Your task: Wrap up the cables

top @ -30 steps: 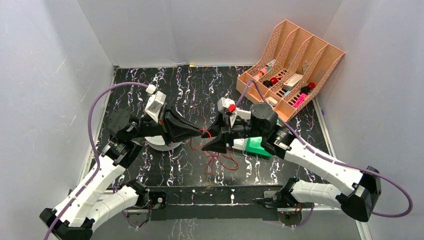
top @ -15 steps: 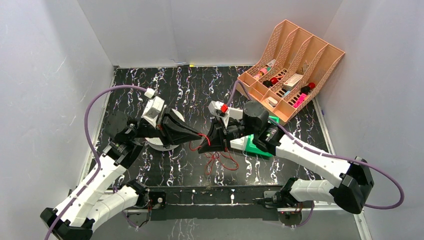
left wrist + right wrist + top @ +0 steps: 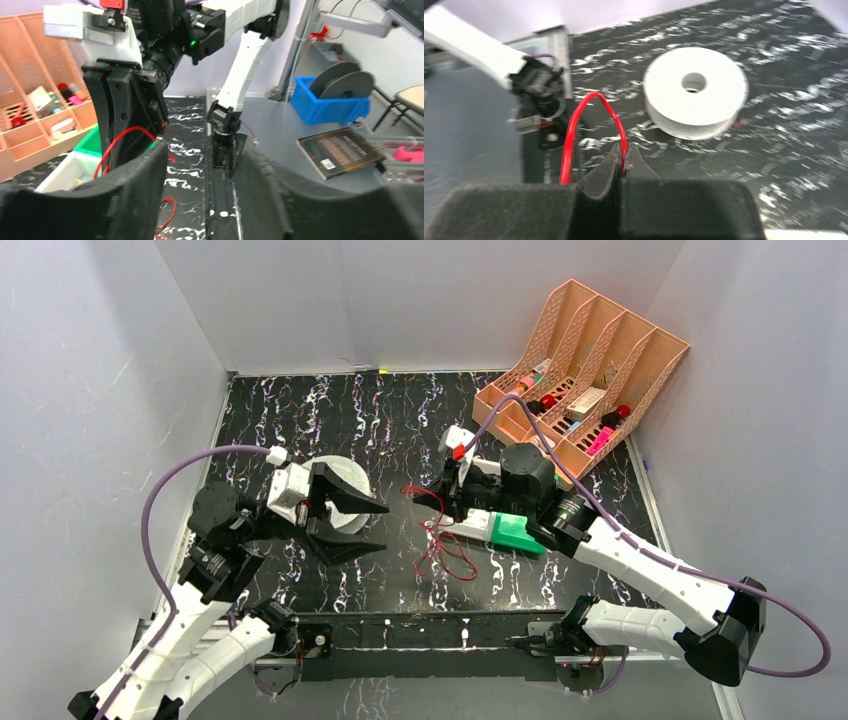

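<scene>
Only my right gripper is pinching the red cable's loop [image 3: 596, 95] above a loose tangle. Next, I pass the loop to my left gripper [image 3: 366, 527] before I gather up the red cable.
A thin red cable [image 3: 445, 550] lies in a loose tangle on the black marbled table [image 3: 380, 420], with one loop lifted. My right gripper [image 3: 432, 500] is shut on that loop; in the right wrist view the red cable [image 3: 594, 100] arches up from the pinched jaws of the right gripper [image 3: 624, 156]. A white spool [image 3: 345, 475] sits left of centre, also seen as the white spool [image 3: 694, 92]. My left gripper [image 3: 380, 528] stands open in front of the spool, holding nothing. In the left wrist view the left gripper [image 3: 205, 200] faces the right gripper's fingers [image 3: 125, 115] and the red cable [image 3: 117, 137].
A peach desk organizer [image 3: 585, 370] with small items stands at the back right. A green and white box [image 3: 510, 532] lies under the right arm. Grey walls close in the table on three sides.
The left gripper has let go of the cable, opened and drawn back to the left. The right gripper shut on the cable loop and pulled it slightly right and back.
</scene>
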